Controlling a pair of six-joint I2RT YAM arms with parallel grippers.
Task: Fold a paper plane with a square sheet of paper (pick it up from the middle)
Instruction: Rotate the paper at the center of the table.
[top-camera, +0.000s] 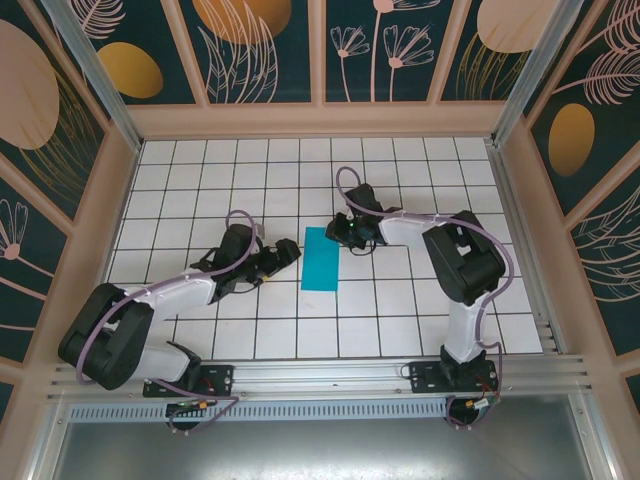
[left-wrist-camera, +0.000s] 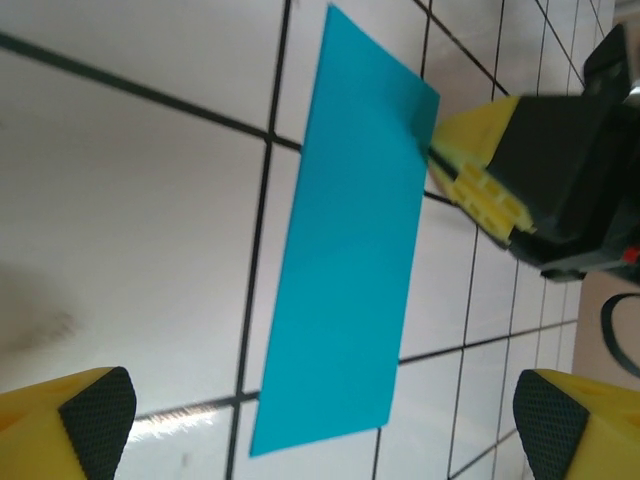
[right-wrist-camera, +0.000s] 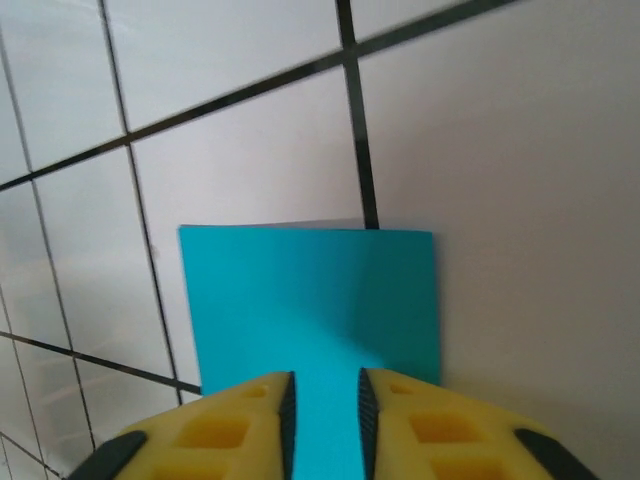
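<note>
The paper's near end (top-camera: 319, 284) is lying loose next to my left gripper. My left gripper should hold it down first, and then my right gripper should close and press along the paper's edge (top-camera: 337, 266).
The square sheet of paper (top-camera: 321, 259) lies flat on the white grid table, folded into a narrow cyan-blue rectangle (left-wrist-camera: 350, 250). My left gripper (top-camera: 281, 257) sits low just left of it, jaws wide open, and in the left wrist view (left-wrist-camera: 322, 415) the paper's near end lies between the fingertips without touching them. My right gripper (top-camera: 346, 232) is at the paper's far right corner. Its yellow fingers (left-wrist-camera: 480, 170) meet that edge. In the right wrist view (right-wrist-camera: 325, 405) the pads stand a narrow gap apart, with paper (right-wrist-camera: 310, 300) showing between them.
The tiled table (top-camera: 400, 290) is walled by a wooden frame with patterned panels at the back and sides. An aluminium rail (top-camera: 330, 375) with both arm bases runs along the near edge. The right arm's elbow (top-camera: 462, 262) rises over the right half.
</note>
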